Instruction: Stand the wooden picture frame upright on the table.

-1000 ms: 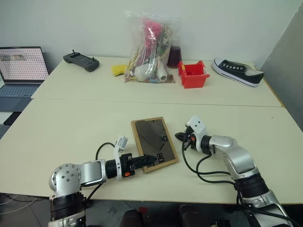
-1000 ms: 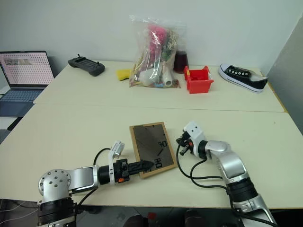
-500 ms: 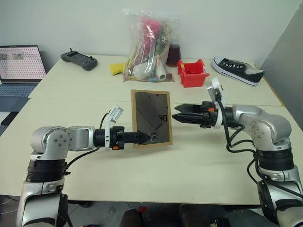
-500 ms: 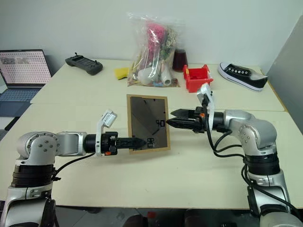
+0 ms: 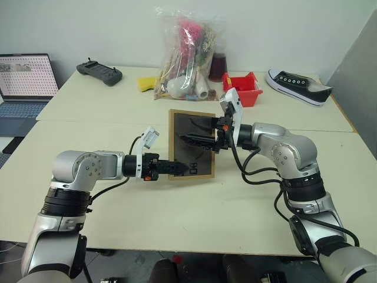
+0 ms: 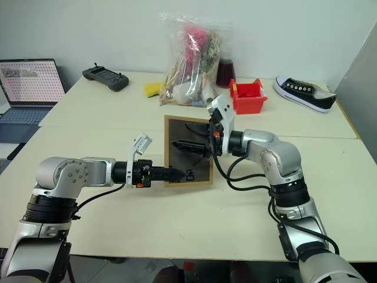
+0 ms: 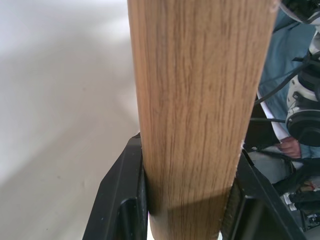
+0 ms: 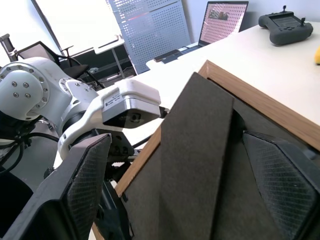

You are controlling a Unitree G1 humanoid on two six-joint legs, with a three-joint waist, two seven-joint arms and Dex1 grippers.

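Next, my right gripper moves back and grips the frame's free side border (image 5: 213, 165) before it turns the frame upright, because the stand flap (image 8: 195, 150) already stands away from the backing.
The wooden picture frame (image 5: 197, 162) is held upright near the middle of the table (image 5: 177, 218), dark backing toward me, its lower edge clear of the tabletop. My left gripper (image 5: 179, 168) is shut on the frame's lower left border. In the left wrist view the light wood edge (image 7: 200, 100) sits between the two black fingers (image 7: 122, 200). My right gripper (image 5: 187, 140) reaches in from the right, level, in front of the backing. It is open, its fingers (image 8: 87, 185) spread either side of the raised stand flap (image 8: 195, 150).
Along the far side of the table lie a black controller (image 5: 99, 72), a stuffed plastic bag (image 5: 185, 59), a red bin (image 5: 241, 94) and a black-and-white shoe (image 5: 294, 85). A laptop (image 5: 23, 76) stands at the far left.
The frame went higher and turned straighter in the left gripper. The right gripper rose, swung left in front of the backing and opened.
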